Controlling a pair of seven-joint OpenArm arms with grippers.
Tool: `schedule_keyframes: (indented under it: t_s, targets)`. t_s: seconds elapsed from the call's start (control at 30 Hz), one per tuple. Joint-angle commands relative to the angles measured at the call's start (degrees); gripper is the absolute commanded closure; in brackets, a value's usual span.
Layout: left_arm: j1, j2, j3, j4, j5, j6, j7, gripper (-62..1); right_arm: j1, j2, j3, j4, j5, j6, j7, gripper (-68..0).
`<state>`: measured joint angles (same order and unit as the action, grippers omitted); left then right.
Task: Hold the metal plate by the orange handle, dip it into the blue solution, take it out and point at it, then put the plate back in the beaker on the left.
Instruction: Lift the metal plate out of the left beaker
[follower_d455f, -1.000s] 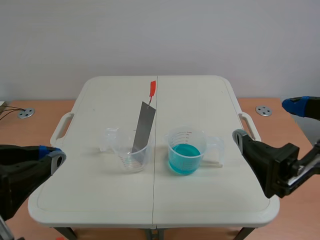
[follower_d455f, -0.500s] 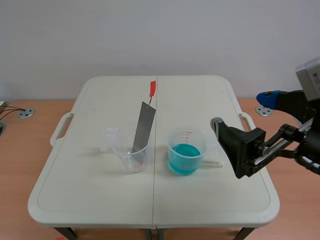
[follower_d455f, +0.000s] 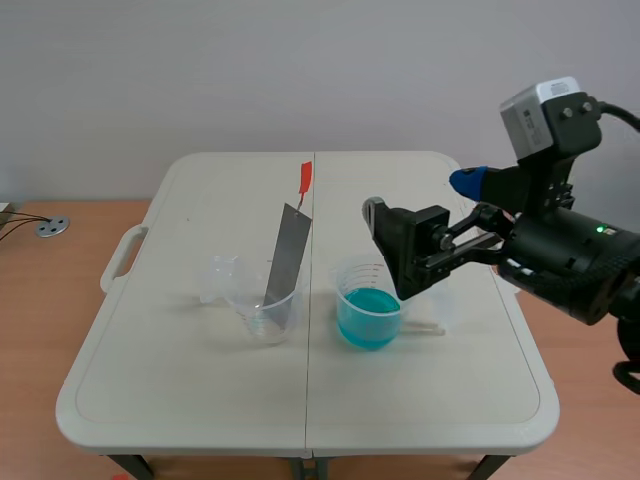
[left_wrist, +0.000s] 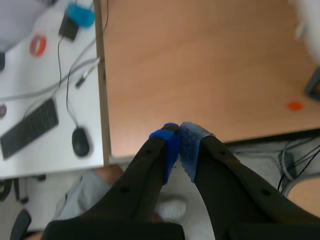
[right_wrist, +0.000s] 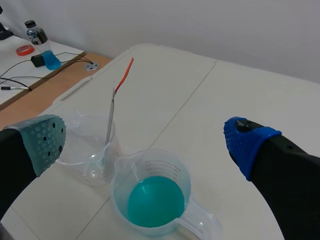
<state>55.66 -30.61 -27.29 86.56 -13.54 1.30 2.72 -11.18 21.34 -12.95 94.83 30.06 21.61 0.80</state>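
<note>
The orange handle is connected to the metal plate (follower_d455f: 289, 252) by only a thin link (follower_d455f: 300, 201), so the metal plate will dangle below the handle when I lift it.
The grey metal plate (follower_d455f: 285, 255) leans upright in the clear left beaker (follower_d455f: 265, 312), its orange handle (follower_d455f: 305, 178) sticking up at the top. To its right stands the beaker of blue solution (follower_d455f: 369, 305). My right gripper (follower_d455f: 420, 200) hovers open above and just right of the blue beaker. In the right wrist view the right gripper (right_wrist: 145, 142) spans wide, with the blue beaker (right_wrist: 155, 200), the clear beaker (right_wrist: 92, 150), the plate (right_wrist: 109, 122) and the handle (right_wrist: 125, 75) ahead. My left gripper (left_wrist: 177, 141) is shut on nothing, off the table over the floor.
The clear beaker's own handle points left. A thin pale stick (follower_d455f: 428, 326) lies by the blue beaker. The white folding table (follower_d455f: 200, 400) has handles at its sides. A keyboard (left_wrist: 30, 127) and mouse (left_wrist: 80, 142) sit on a side desk.
My right arm has risen and swung left from the table's right edge to above the blue beaker. My left arm has dropped out of the scene view.
</note>
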Motion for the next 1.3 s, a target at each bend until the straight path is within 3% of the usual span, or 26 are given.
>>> schedule_keyframes:
  t_s: [0.0,0.23,0.37,0.53,0.73,0.83,1.27]
  targets:
    - [-0.4,0.4,0.3,-2.4,-0.3,-0.9,-1.7,-3.0,1.8,-0.7,-0.3,-0.3,0.7,-0.2,0.3,-66.3]
    - [-0.6,1.8,3.2,-17.5,0.0,-8.7,-8.0,-3.0,7.0,-4.5,-2.9,-4.2,0.6,-0.2,-1.6,-66.3]
    - [-1.3,5.3,6.2,-22.9,4.7,-11.8,-12.2,-3.0,9.8,-7.0,-3.5,-7.3,0.6,-0.2,-2.3,-66.3]
    - [-2.8,11.0,9.8,-28.5,13.2,-12.3,-13.8,-2.9,13.8,-9.9,-4.6,-11.8,0.6,-0.2,-3.5,-66.3]
    - [-5.9,16.2,12.4,-35.3,19.2,-12.7,-13.9,-2.9,18.4,-12.7,-6.4,-17.3,0.1,-0.2,-3.5,-66.3]
    - [-7.6,17.7,13.2,-38.9,20.7,-12.7,-13.9,-2.9,20.5,-14.2,-7.3,-20.0,0.0,-0.2,-3.5,-66.3]
    - [-15.3,18.3,17.2,-47.7,20.7,-13.1,-13.2,-3.0,26.6,-18.9,-10.3,-28.7,-0.1,-0.7,-4.1,-66.3]
